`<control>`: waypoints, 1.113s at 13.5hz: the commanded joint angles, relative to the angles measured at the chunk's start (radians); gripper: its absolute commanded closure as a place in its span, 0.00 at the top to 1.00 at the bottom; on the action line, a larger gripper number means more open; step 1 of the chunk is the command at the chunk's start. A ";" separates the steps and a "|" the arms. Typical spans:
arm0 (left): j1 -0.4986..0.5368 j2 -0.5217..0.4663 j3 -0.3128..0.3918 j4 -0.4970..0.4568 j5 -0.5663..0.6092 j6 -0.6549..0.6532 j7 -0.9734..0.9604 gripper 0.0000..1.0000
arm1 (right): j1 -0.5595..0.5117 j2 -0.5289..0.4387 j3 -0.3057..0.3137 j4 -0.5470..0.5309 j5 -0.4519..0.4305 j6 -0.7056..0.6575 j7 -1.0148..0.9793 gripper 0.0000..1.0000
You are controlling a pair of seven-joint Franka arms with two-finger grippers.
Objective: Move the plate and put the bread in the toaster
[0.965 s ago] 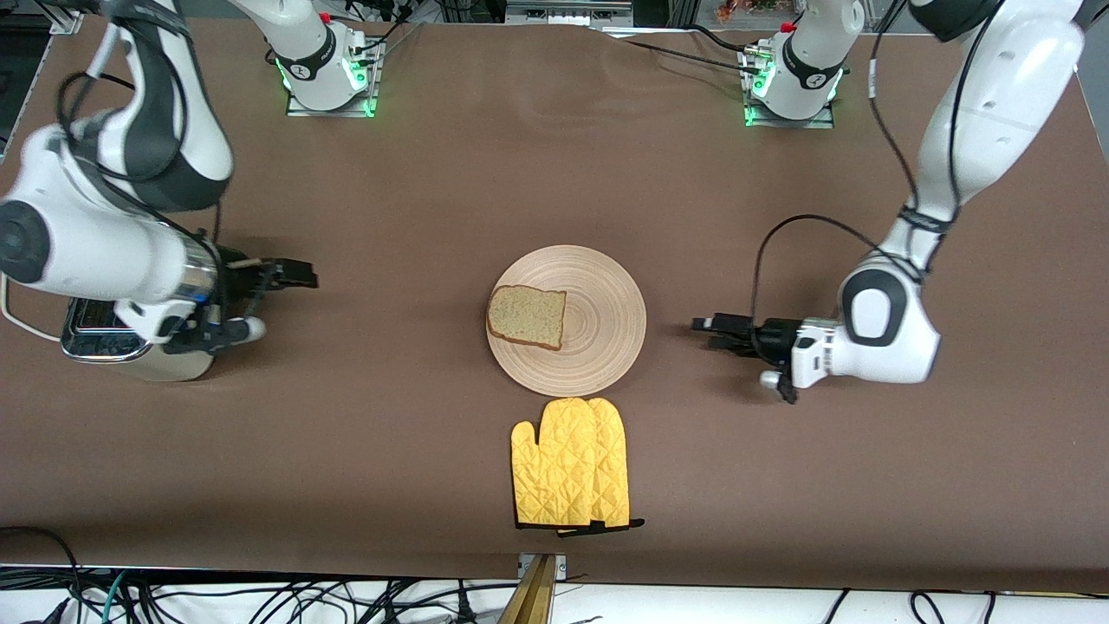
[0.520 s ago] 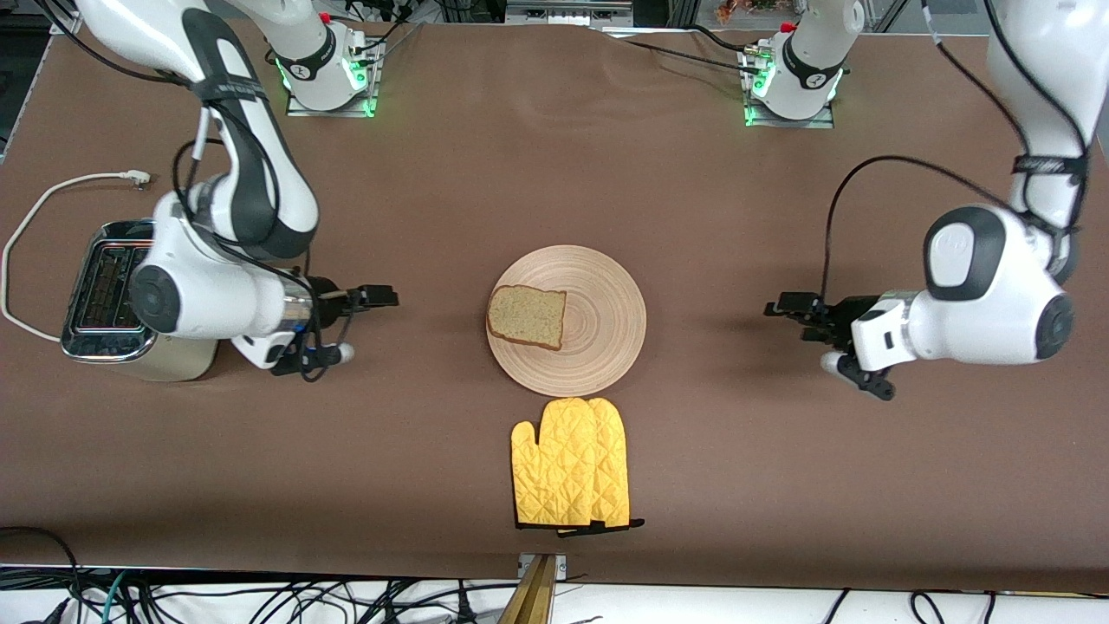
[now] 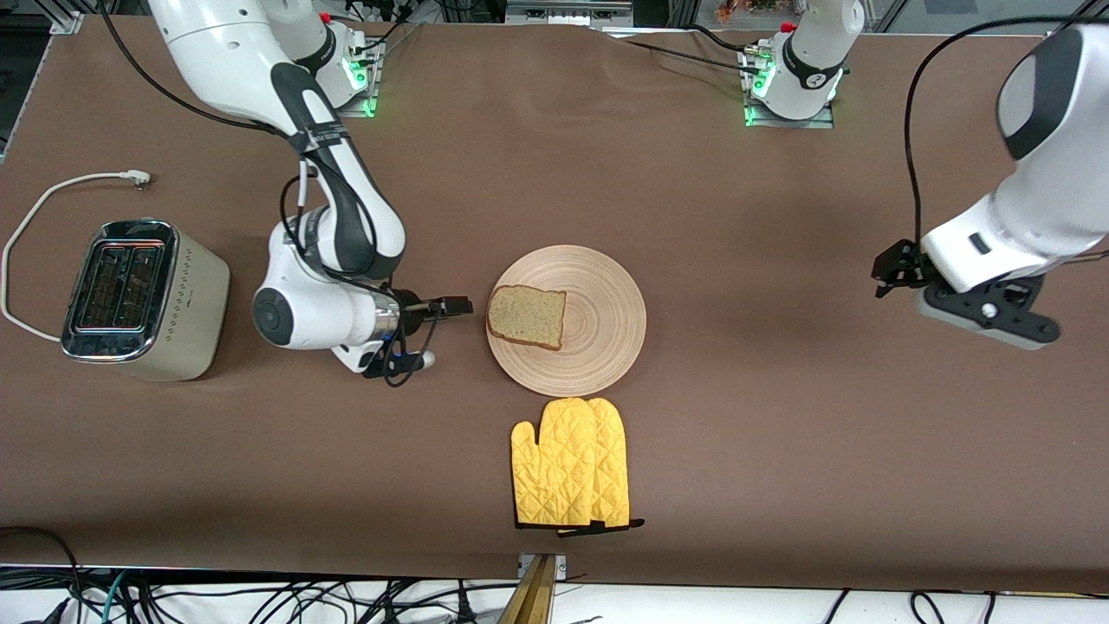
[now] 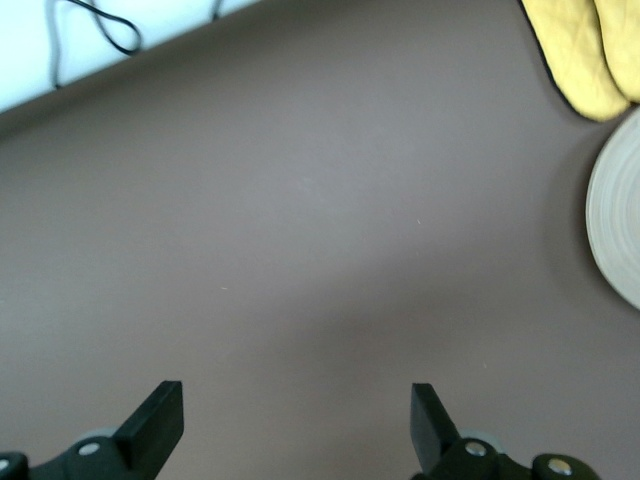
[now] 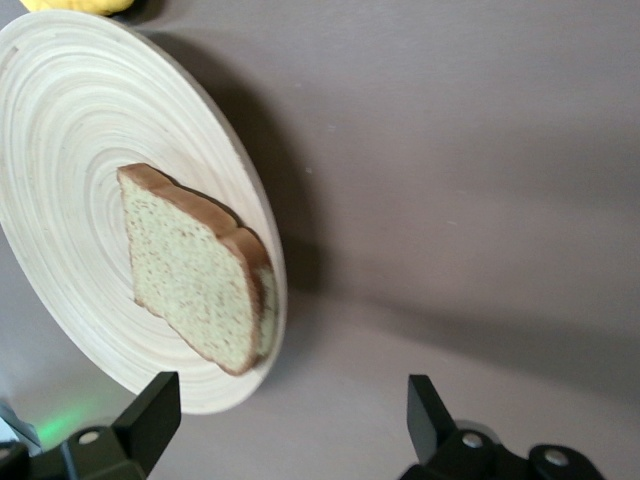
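My left gripper is far from the bread [image 3: 528, 317], which lies at the plate's rim toward the toaster. Next, my right gripper straddles the bread's outer crust [image 3: 493, 312] there.
The round wooden plate [image 3: 611, 325] lies mid-table with the bread [image 3: 527, 316] on it, at the side toward the right arm's end. The cream toaster [image 3: 143, 299] stands at the right arm's end of the table, both slots empty. My right gripper [image 3: 452, 305] is open and low beside the plate, close to the bread's crust but apart from it. In the right wrist view, the bread [image 5: 195, 270] and plate [image 5: 70, 150] lie just ahead of the open gripper [image 5: 290, 420]. My left gripper [image 3: 892, 273] is open, empty and raised over bare table. The left wrist view shows its open gripper [image 4: 297, 420] and the plate's rim [image 4: 620, 220].
A yellow oven mitt [image 3: 572, 464] lies just nearer the front camera than the plate; it also shows in the left wrist view [image 4: 585, 50]. The toaster's white cord [image 3: 52, 199] loops on the table beside the toaster. The table is covered in brown cloth.
My right gripper has moved from beside the toaster across to the plate's edge by the bread. My left gripper has drawn away from the plate toward its own end and risen.
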 commanded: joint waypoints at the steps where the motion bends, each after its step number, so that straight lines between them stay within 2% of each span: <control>1: -0.099 -0.046 0.124 -0.011 -0.083 -0.028 -0.069 1.00 | 0.040 0.033 -0.005 0.015 0.054 0.049 0.010 1.00; 3: -0.228 -0.138 0.255 -0.142 -0.091 -0.030 -0.153 1.00 | 0.065 0.041 -0.005 0.017 0.053 0.090 0.008 1.00; 5: -0.239 -0.218 0.301 -0.256 -0.177 -0.007 -0.210 1.00 | 0.088 0.049 -0.005 0.015 0.053 0.126 0.008 1.00; 7: -0.290 -0.223 0.376 -0.256 -0.213 0.010 -0.198 1.00 | 0.128 0.058 -0.006 0.015 0.051 0.170 0.008 0.99; 9: -0.302 -0.218 0.371 -0.220 -0.198 -0.043 -0.204 1.00 | 0.128 0.069 -0.008 0.015 0.038 0.178 0.007 0.81; 10: -0.302 -0.211 0.369 -0.192 -0.198 -0.072 -0.204 1.00 | 0.128 0.072 -0.008 0.015 0.035 0.180 0.007 0.81; 13: -0.301 -0.202 0.371 -0.187 -0.198 -0.074 -0.204 1.00 | 0.133 0.079 -0.011 0.015 0.025 0.180 0.005 0.81; 15: -0.291 -0.200 0.372 -0.184 -0.195 -0.074 -0.203 1.00 | 0.133 0.083 -0.011 0.015 -0.049 0.196 0.007 0.66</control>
